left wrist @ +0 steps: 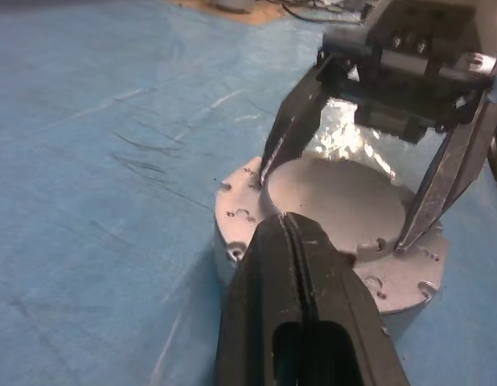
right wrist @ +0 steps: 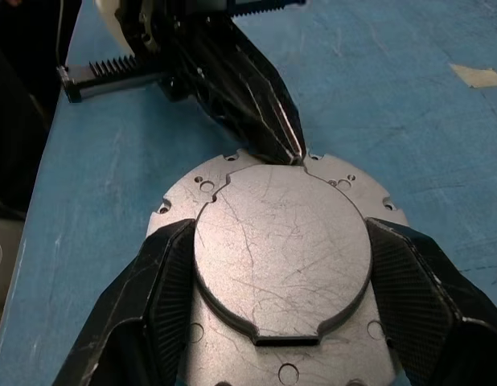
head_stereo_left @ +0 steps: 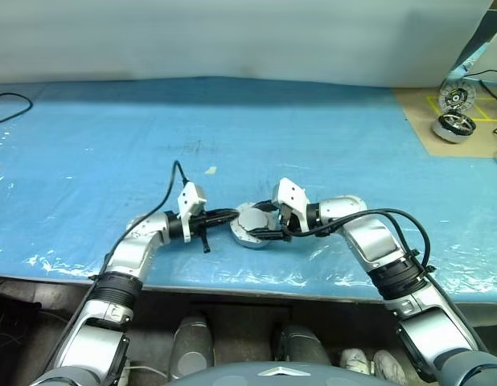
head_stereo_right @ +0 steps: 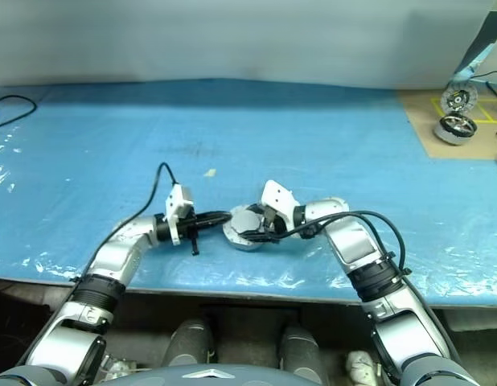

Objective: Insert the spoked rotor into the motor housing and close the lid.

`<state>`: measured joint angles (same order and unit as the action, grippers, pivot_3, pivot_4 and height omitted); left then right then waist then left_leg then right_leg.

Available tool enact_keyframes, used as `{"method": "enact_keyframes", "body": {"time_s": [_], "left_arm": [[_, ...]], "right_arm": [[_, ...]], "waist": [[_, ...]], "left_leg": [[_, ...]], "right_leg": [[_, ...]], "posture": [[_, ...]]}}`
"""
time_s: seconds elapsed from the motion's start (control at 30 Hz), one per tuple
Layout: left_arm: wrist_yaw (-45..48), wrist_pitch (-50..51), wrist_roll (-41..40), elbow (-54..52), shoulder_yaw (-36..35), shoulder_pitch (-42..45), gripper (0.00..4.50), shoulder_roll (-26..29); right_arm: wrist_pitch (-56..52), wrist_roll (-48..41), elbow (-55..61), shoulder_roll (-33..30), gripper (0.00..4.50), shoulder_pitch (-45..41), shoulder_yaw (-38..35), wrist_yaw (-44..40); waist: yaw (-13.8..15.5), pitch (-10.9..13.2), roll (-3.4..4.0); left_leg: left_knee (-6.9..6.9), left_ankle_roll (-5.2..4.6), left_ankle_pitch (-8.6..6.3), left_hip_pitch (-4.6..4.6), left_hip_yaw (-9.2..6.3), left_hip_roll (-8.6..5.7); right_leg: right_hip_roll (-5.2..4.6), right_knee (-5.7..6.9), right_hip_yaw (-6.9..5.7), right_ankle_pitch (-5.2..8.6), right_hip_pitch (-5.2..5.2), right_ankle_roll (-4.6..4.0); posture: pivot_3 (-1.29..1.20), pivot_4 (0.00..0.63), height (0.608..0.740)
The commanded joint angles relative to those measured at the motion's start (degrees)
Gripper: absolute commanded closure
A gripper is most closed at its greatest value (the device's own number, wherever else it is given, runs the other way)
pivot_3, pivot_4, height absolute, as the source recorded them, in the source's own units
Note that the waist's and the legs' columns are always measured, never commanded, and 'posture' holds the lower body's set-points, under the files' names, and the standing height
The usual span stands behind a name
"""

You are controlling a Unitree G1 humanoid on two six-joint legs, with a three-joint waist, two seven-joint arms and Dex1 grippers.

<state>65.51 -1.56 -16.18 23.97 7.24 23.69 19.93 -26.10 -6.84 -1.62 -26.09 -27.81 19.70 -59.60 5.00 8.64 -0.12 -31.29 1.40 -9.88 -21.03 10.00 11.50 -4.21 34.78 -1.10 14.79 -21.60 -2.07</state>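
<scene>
My right gripper is holding just the lid's raised centre (right wrist: 285,245) with its fingers. Next, I open them, turn, and grip the lid and motor housing together (right wrist: 289,366) from the side.
The lid (right wrist: 281,249) lies flat on the motor housing (head_stereo_left: 250,240) near the table's front edge, plain grey face and raised centre up. My right gripper (right wrist: 281,233) comes in from the right, and its two fingers press against opposite sides of the raised centre. From the left, my left gripper (left wrist: 289,223) is shut, with its tip touching the rim of the raised centre. The lid hides the housing's inside. The spoked rotor is hidden.
A blue sheet (head_stereo_left: 232,129) covers the table, and its front edge (head_stereo_left: 232,277) runs just below the housing. At the far right a brown board (head_stereo_left: 441,121) carries two chrome wheel-like parts (head_stereo_left: 453,127). A black cable (head_stereo_left: 7,104) lies at the far left. A tape scrap (head_stereo_left: 211,170) sits behind the grippers.
</scene>
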Motion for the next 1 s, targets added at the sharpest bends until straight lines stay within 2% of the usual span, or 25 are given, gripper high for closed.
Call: {"method": "enact_keyframes", "body": {"time_s": [0.03,0.23,0.3,0.4,0.57,0.7,0.8,1.0], "left_arm": [[2.0,-2.61,2.26,3.25,1.47,0.56,4.5,0.49],[1.95,-7.57,6.05,8.04,3.75,2.21,4.5,-0.18],[2.56,-7.8,5.79,8.32,3.8,2.66,4.5,-0.6],[2.69,-8.3,5.96,8.77,3.78,2.89,4.5,-0.89],[3.07,-8.1,5.83,7.9,3.9,2.48,4.5,-0.94],[3.39,-6.78,5.41,5.89,3.91,1.73,4.5,-0.51],[3.69,-6.23,5.41,4.77,3.92,1.43,4.5,-0.05],[3.75,-5.35,5.24,3.71,3.49,1.22,4.5,0.73]], "right_arm": [[-2.6,1.53,-2.41,-1.02,1.56,2.26,2.25,0.12],[-1.0,2.62,-1.94,-1.17,1.56,2.35,2.26,2.08],[0.58,2.58,-2.05,-0.72,0.83,2.45,1.73,2.93],[-0.79,0.25,-0.92,-0.24,0.02,1.98,0.26,2.66],[-1.73,-1.5,1.72,0.53,0.02,-0.29,-2.6,3.93],[-4.94,-6.29,6.33,1.09,0.02,-3.13,-6.59,3.91],[-6.77,-9.06,8.29,1.11,0.02,-2.97,-9.11,3.94],[-13.55,-16.15,8.93,1.21,0.02,0.71,-16.3,6.26]], "waist": [[0.08,0.0,0.0],[0.38,-0.04,0.02],[0.42,-0.05,0.03],[0.46,-0.05,0.03],[0.58,-0.04,0.04],[0.6,-0.03,0.04],[0.61,-0.03,0.03],[0.66,-0.02,0.03]], "left_leg": [[0.0,0.0,0.0,0.01,0.0,0.0],[-0.01,-0.01,-0.01,0.18,0.01,-0.01],[-0.01,-0.02,-0.02,0.32,0.0,-0.01],[0.0,-0.17,-0.11,0.39,0.0,-0.02],[0.02,-0.21,-0.13,0.31,-0.01,-0.03],[0.01,-0.07,-0.04,-0.12,0.0,-0.05],[0.01,0.01,0.02,-0.49,0.01,-0.06],[0.1,0.02,0.01,-0.61,0.03,-0.04]], "right_leg": [[0.0,0.0,0.0,0.0,0.01,0.0],[-0.02,0.0,0.01,0.0,0.19,0.0],[-0.05,-0.01,0.01,0.01,0.33,0.01],[-0.09,-0.01,0.03,0.02,0.38,0.02],[-0.1,-0.04,0.03,0.02,0.33,0.02],[-0.1,-0.02,0.02,0.01,-0.11,0.01],[-0.09,0.02,0.0,-0.02,-0.49,0.05],[-0.09,0.02,-0.14,-0.09,-0.57,0.17]], "posture": [[0.0,0.15,0.74],[0.0,0.15,0.74],[0.0,0.15,0.74],[0.0,0.15,0.74],[0.0,0.15,0.74],[0.0,0.15,0.74],[0.0,0.15,0.74],[0.0,0.15,0.74]]}}
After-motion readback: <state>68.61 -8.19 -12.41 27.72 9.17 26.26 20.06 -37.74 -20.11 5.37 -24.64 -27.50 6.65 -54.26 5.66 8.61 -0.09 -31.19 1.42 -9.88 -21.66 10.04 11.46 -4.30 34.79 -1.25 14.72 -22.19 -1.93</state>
